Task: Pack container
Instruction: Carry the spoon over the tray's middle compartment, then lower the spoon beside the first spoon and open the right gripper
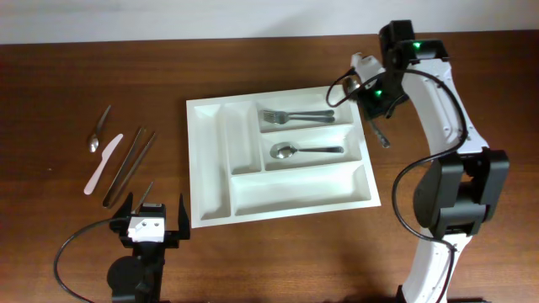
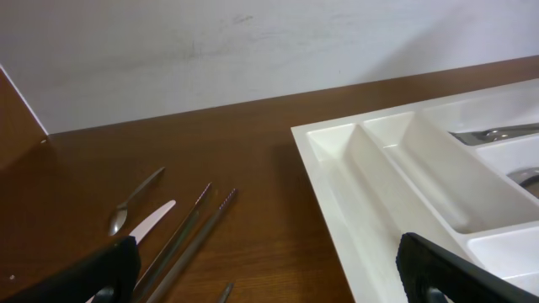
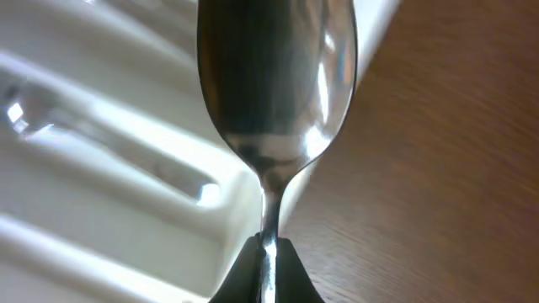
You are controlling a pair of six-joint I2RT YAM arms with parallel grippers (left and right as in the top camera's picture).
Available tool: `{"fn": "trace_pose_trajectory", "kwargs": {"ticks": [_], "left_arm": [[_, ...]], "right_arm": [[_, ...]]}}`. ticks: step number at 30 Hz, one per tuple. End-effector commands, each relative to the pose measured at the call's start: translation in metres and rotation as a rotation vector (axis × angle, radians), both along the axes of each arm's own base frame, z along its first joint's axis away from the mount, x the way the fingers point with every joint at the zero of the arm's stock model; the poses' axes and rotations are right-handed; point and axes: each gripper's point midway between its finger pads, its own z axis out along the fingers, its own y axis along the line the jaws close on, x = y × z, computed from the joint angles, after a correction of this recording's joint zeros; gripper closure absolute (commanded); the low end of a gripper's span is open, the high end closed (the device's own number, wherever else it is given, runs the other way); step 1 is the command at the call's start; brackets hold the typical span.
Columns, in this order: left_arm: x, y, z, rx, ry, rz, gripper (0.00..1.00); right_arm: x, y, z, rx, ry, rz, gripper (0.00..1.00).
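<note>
I can see open room (image 1: 308, 162) beside the spoon in the middle compartment (image 1: 312, 141), so I should keep moving the metal spoon in my right gripper there and let it go alongside.
The white container (image 1: 210, 168) lies mid-table, with forks (image 1: 290, 115) in its top long compartment and a spoon (image 1: 295, 151) in the middle one. My right gripper (image 1: 373, 112) hangs over the container's right rim, shut on a metal spoon (image 1: 382, 134). In the right wrist view the fingers (image 3: 268, 269) pinch the spoon's neck and its bowl (image 3: 274, 76) fills the frame above the container's edge (image 3: 101, 168). My left gripper (image 1: 153, 220) is open and empty at the front left. In its wrist view the jaws (image 2: 269, 278) frame loose cutlery on the wood beside the container (image 2: 354, 194).
Loose cutlery lies on the table left of the container: a spoon (image 1: 98, 131), a white knife (image 1: 103, 164), two long metal sticks (image 1: 130, 166) and a small metal piece (image 1: 146, 194). They also show in the left wrist view: spoon (image 2: 130, 202), knife (image 2: 152, 222), sticks (image 2: 192, 236).
</note>
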Motion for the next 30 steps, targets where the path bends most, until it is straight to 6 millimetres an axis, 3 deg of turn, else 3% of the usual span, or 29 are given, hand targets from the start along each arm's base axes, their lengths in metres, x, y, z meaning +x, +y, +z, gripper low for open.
{"fn": "trace_pose_trajectory", "kwargs": {"ticks": [1, 12, 23, 30], "left_arm": [[0.000, -0.002, -0.001, -0.013, -0.003, -0.006, 0.01], [0.000, -0.002, -0.001, -0.013, -0.003, -0.006, 0.01], [0.000, -0.002, -0.001, -0.013, -0.003, -0.006, 0.01], [0.000, -0.002, -0.001, -0.013, -0.003, -0.006, 0.01]], "right_arm": [[-0.005, 0.027, 0.021, 0.024, -0.053, 0.155, 0.96], [-0.042, 0.087, 0.019, 0.044, -0.030, 0.575, 0.96], [-0.060, 0.126, 0.026, 0.178, -0.105, 0.879, 0.96], [-0.064, 0.138, 0.017, 0.259, -0.132, 0.998, 0.96]]}}
